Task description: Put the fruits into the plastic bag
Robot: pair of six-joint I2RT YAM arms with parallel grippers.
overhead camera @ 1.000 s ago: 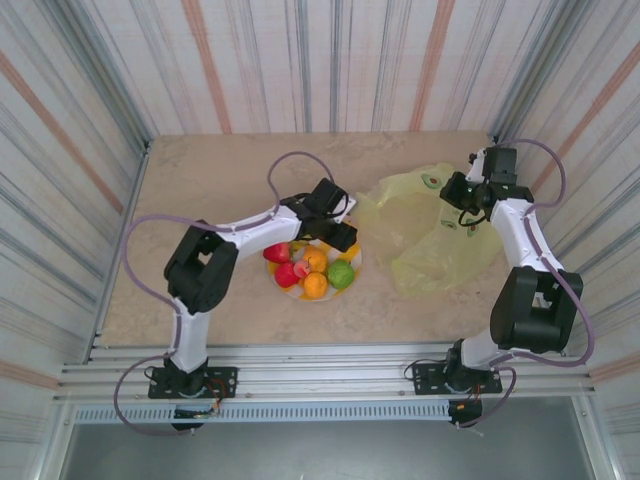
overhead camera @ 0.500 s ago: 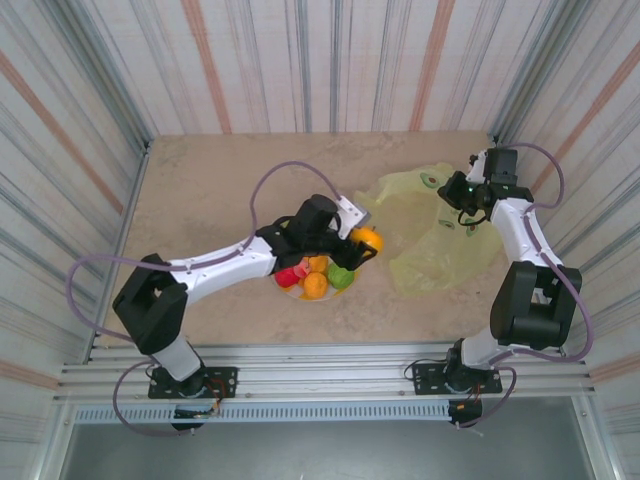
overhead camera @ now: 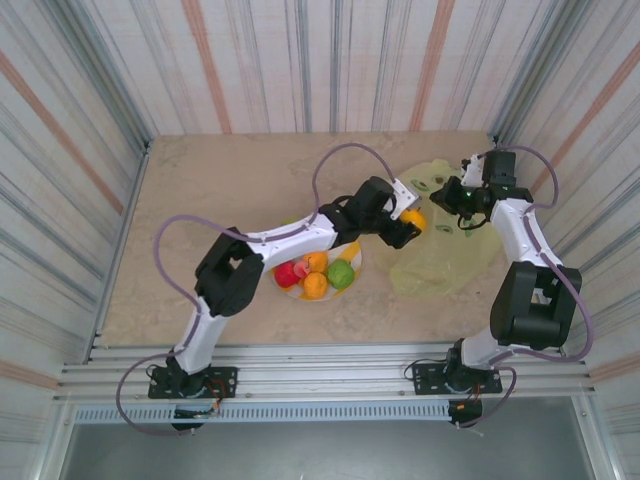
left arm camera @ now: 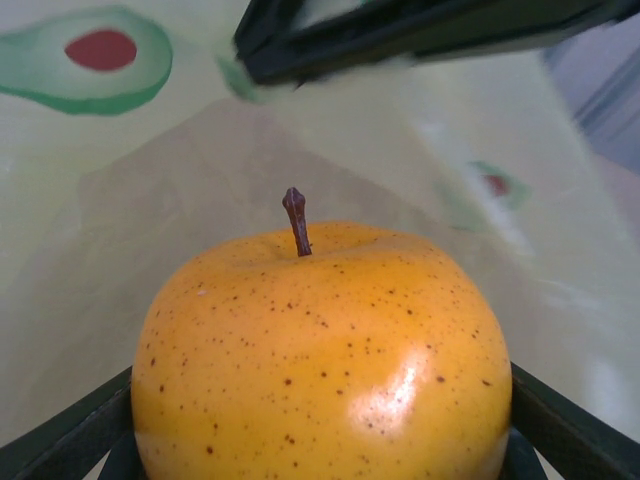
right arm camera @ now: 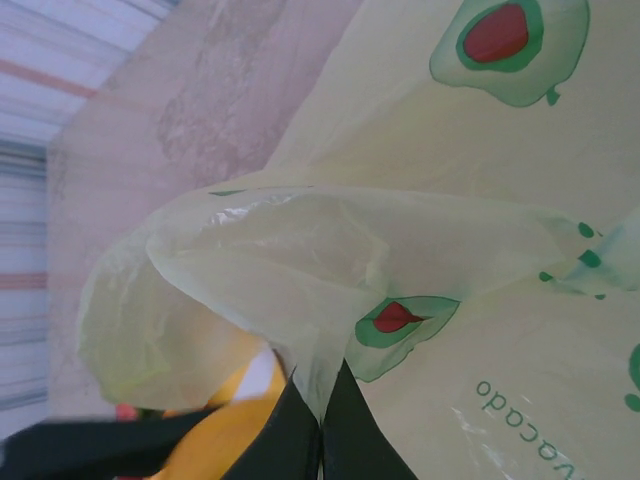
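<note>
I should keep moving my left gripper into the bag's opening [left arm camera: 270, 150] and let go inside, as my right gripper is holding the bag's upper edge [right arm camera: 322, 345] clear of the orange fruit.
My left gripper [overhead camera: 407, 223] is shut on an orange fruit [overhead camera: 414, 219] and holds it at the mouth of the plastic bag [overhead camera: 445, 250], a thin yellow-green bag with avocado prints. In the left wrist view the speckled orange fruit [left arm camera: 320, 350] sits between both fingers, stem up, with the bag [left arm camera: 120, 250] right behind it. My right gripper [overhead camera: 457, 196] is shut on the bag's upper edge and lifts it; its fingertips [right arm camera: 290, 430] pinch the film of the bag [right arm camera: 330, 260]. Several fruits remain on the plate: red [overhead camera: 287, 274], orange [overhead camera: 316, 286], green [overhead camera: 341, 274].
The yellow-and-white plate [overhead camera: 357, 254] lies mid-table, just left of the bag. Striped walls [overhead camera: 90, 150] close in the table on three sides. The left arm's cable [overhead camera: 345, 152] arcs above the table behind the plate. Bare tabletop [overhead camera: 220, 180] lies to the back left.
My left arm has lifted the orange fruit off the plate and carried it right to the bag's mouth. My right gripper has stayed shut on the bag's edge, shifting slightly left.
</note>
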